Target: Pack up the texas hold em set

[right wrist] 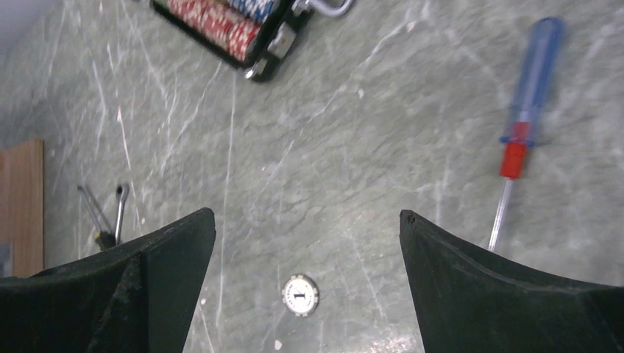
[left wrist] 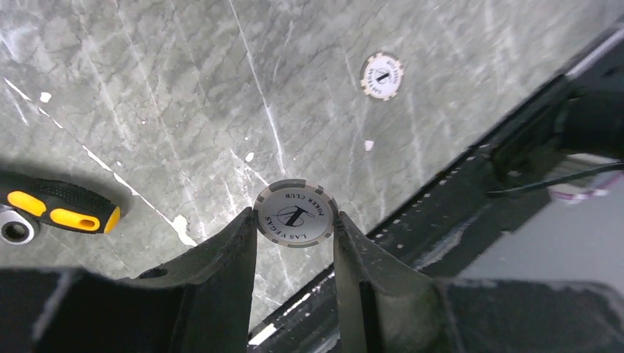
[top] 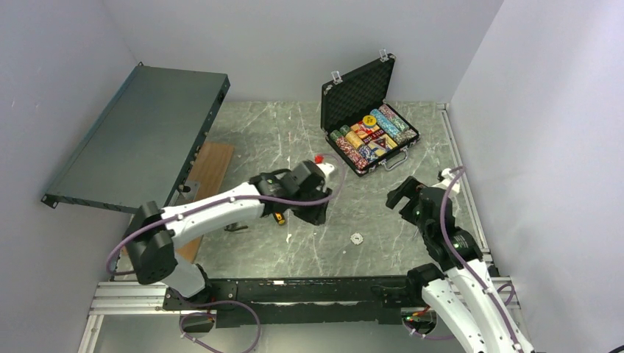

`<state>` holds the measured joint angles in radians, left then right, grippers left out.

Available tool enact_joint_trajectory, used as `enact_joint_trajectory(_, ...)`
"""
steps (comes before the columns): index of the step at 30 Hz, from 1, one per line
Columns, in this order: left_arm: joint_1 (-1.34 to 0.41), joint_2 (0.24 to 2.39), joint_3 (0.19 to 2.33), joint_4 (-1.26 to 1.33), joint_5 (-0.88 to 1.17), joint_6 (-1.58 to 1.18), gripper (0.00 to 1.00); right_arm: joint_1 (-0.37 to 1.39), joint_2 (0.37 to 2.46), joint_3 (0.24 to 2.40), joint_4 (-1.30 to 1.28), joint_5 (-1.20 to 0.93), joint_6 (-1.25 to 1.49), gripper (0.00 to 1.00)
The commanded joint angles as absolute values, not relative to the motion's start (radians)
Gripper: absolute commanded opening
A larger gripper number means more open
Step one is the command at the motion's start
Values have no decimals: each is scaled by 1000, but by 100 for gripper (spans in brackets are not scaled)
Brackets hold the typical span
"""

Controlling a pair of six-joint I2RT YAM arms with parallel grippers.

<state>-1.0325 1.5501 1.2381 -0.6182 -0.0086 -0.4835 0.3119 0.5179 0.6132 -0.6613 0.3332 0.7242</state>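
I can see the white chip's free edge [left wrist: 295, 187] sticking out past my left gripper's fingers, so my open right gripper should go on toward that chip [left wrist: 296, 214] and close on that edge.
The black briefcase [top: 358, 92] stands open at the back right of the table, with rows of multicoloured chips [top: 375, 136] in its tray. Its front corner with red chips [right wrist: 224, 26] shows at the top of the right wrist view. My left gripper [top: 316, 213] [left wrist: 295, 215] is shut on a white "Las Vegas Poker Club" chip [left wrist: 296, 204], held by its edges above the table's middle. A second white chip [top: 357, 238] [left wrist: 382, 76] [right wrist: 300, 294] lies flat on the table. My right gripper [top: 397, 197] [right wrist: 306, 215] is open and empty, raised above and beyond that chip.
A large dark-grey panel [top: 140, 132] leans at the left over a wooden board [top: 210, 169]. A yellow-handled screwdriver [left wrist: 62, 209] and wrenches [right wrist: 118, 209] lie left of centre. A blue-handled screwdriver [right wrist: 530, 81] lies at the right. The black rail [top: 294, 287] marks the near edge.
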Motion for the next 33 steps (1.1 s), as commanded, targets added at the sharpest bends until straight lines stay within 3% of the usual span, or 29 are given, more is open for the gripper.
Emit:
enact_joint_trajectory(1, -917, 1445, 1209, -533, 240, -523, 34, 310, 585, 539, -479, 71, 637, 96)
enact_joint_trajectory(4, -845, 1403, 1202, -469, 345, -580, 34, 318, 631, 497, -311, -179, 588, 95)
enact_joint_trajectory(7, -775, 1384, 1191, -398, 416, -667, 33, 398, 641, 464, -175, -236, 624, 97)
enact_joint_trajectory(12, -699, 1356, 1163, -295, 424, -798, 33, 666, 731, 497, -104, -32, 638, 97)
enact_joint_trajectory(15, -679, 1338, 1145, -245, 418, -884, 32, 846, 755, 509, -48, 219, 650, 97)
enact_joint_trajectory(18, -669, 1314, 1121, -211, 398, -965, 32, 974, 746, 509, 49, 406, 653, 86)
enact_joint_trajectory(21, -653, 1295, 1103, -186, 387, -1021, 32, 1044, 758, 506, 163, 489, 623, 76)
enact_joint_trajectory(26, -637, 1296, 1104, -202, 370, -1046, 33, 1097, 835, 590, 223, 605, 549, 74)
enact_joint_trajectory(33, -631, 1302, 1093, -167, 377, -1081, 32, 1099, 970, 696, 288, 600, 492, 67)
